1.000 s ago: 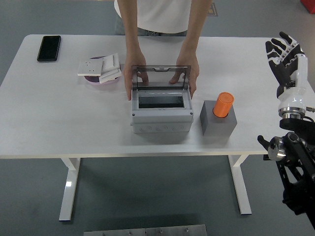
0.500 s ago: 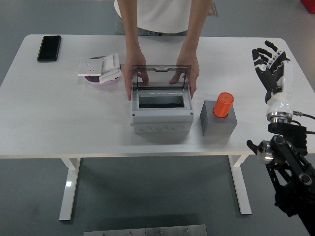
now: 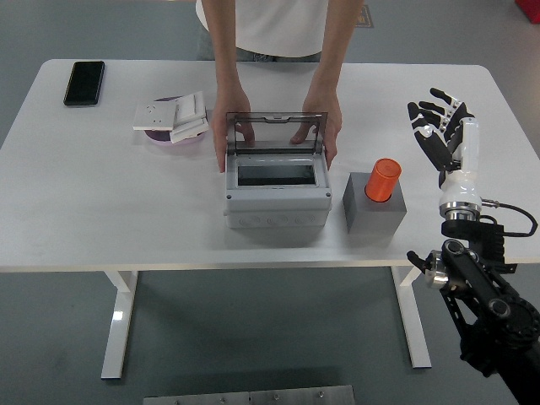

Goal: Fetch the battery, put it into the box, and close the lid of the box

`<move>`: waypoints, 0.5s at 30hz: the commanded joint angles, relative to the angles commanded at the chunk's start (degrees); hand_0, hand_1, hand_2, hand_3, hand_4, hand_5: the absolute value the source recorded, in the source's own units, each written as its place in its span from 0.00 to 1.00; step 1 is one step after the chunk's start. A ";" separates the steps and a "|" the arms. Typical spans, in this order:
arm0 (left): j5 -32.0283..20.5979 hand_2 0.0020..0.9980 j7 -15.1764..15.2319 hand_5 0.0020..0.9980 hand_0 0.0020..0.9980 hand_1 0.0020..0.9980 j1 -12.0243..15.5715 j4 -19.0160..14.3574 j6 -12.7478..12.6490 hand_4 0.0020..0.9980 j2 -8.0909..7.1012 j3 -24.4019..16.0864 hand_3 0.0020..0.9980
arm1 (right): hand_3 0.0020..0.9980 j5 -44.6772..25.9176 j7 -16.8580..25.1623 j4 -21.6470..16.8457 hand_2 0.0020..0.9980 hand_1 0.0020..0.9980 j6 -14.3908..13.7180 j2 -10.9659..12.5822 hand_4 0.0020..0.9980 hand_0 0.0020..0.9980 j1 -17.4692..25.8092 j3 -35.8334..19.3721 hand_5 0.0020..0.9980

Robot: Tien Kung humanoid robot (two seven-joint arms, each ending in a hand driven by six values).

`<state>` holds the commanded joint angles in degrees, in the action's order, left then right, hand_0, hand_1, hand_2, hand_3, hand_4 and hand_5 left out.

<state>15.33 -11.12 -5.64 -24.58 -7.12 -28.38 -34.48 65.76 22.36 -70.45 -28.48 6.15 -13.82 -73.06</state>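
Note:
The orange battery point(image 3: 383, 180) will tip over onto its side and lie lengthwise in the box's opening point(image 3: 276, 175) when I put it inside, because the box's opening is long and narrow.
An orange cylindrical battery point(image 3: 383, 179) stands upright in a dark grey block point(image 3: 374, 203) right of centre. A grey box point(image 3: 276, 196) sits at the table's middle with its clear lid point(image 3: 275, 131) raised upright. A person at the far side holds the box with both hands point(image 3: 326, 135), one on each side. My right hand point(image 3: 439, 135) is open, fingers spread, hovering over the table to the right of the battery and apart from it. My left arm is out of view.
A black phone point(image 3: 84, 82) lies at the far left. A stack of white switch plates on a purple disc point(image 3: 172, 119) sits left of the box. The table's near edge point(image 3: 211, 266) runs below the box.
My right hand has moved left and nearer, from the table's right edge toward the battery. The person's hands and the box have not moved.

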 joint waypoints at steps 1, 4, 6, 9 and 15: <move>-0.06 0.59 0.02 0.00 0.64 0.74 0.08 -0.01 0.00 0.42 0.07 0.05 0.53 | 0.70 -0.01 0.09 0.21 0.61 0.63 -0.05 -0.07 0.89 0.72 0.01 0.22 0.39; -0.23 0.59 0.07 0.00 0.64 0.74 0.31 -0.04 -0.02 0.42 0.23 0.15 0.53 | 0.71 -0.16 0.37 0.75 0.62 0.63 -0.16 -0.27 0.88 0.72 0.11 0.84 0.38; -0.32 0.59 0.07 0.00 0.64 0.74 0.42 -0.05 -0.05 0.42 0.30 0.18 0.53 | 0.71 -0.32 0.55 1.00 0.62 0.63 -0.21 -0.43 0.88 0.72 0.22 1.24 0.38; -0.42 0.59 0.05 0.00 0.64 0.74 0.56 -0.07 -0.08 0.42 0.43 0.23 0.53 | 0.71 -0.54 0.80 1.35 0.62 0.64 -0.29 -0.74 0.88 0.72 0.33 1.95 0.38; -0.53 0.59 -0.05 0.00 0.64 0.74 0.82 -0.09 -0.07 0.42 0.73 0.26 0.53 | 0.70 -0.77 0.95 1.95 0.62 0.64 -0.43 -1.20 0.87 0.72 0.46 4.23 0.36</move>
<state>14.79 -11.17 -4.82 -24.67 -7.19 -27.65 -34.21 64.99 23.31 -68.50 -28.91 4.96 -13.35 -68.83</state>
